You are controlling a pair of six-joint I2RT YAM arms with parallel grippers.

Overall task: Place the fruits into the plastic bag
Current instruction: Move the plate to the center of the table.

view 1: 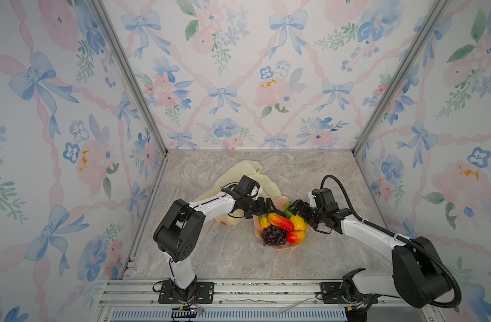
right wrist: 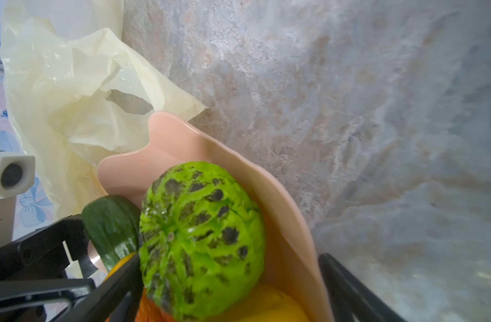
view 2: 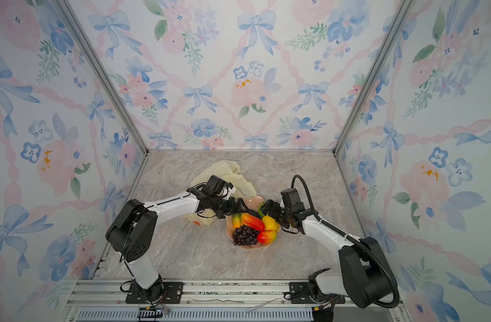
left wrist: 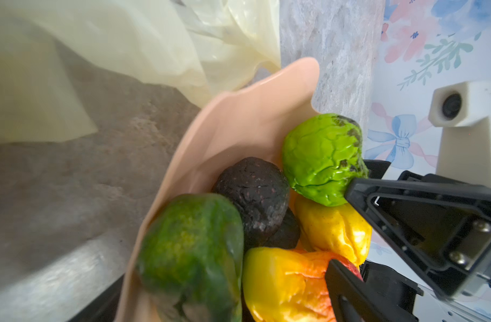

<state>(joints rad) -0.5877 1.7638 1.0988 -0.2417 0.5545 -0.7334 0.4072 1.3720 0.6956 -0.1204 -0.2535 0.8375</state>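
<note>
The pink bowl (view 1: 279, 247) is off toward my right gripper's side. Next, my right gripper pushes the bowl toward my left gripper and then reaches for the plastic bag (view 1: 246, 170) first.
The fruits lie piled in a pink bowl (view 1: 283, 199) mid-table: a grape bunch (view 1: 273, 235), two mangoes (view 1: 280, 221), a lemon (view 1: 297, 222), a cucumber shape (view 1: 263, 221), a bumpy green ball (right wrist: 202, 237) and black avocados (left wrist: 252, 192). The pale-yellow plastic bag (view 1: 238, 170) lies crumpled behind the bowl, partly under my left arm. My right gripper (right wrist: 230, 256) is open, one finger inside the bowl, the other outside its wall, with the green ball between them. My left gripper (view 1: 270, 207) hangs open over the bowl's far left edge, close above the cucumber shape (left wrist: 194, 251).
The bag (right wrist: 71, 97) touches the bowl's far rim (right wrist: 183, 133). Both grippers meet over the bowl, their fingertips a short way apart. Marble tabletop (view 1: 224, 256) stretches around them, flowered walls on three sides, a metal rail (view 1: 238, 290) at the front.
</note>
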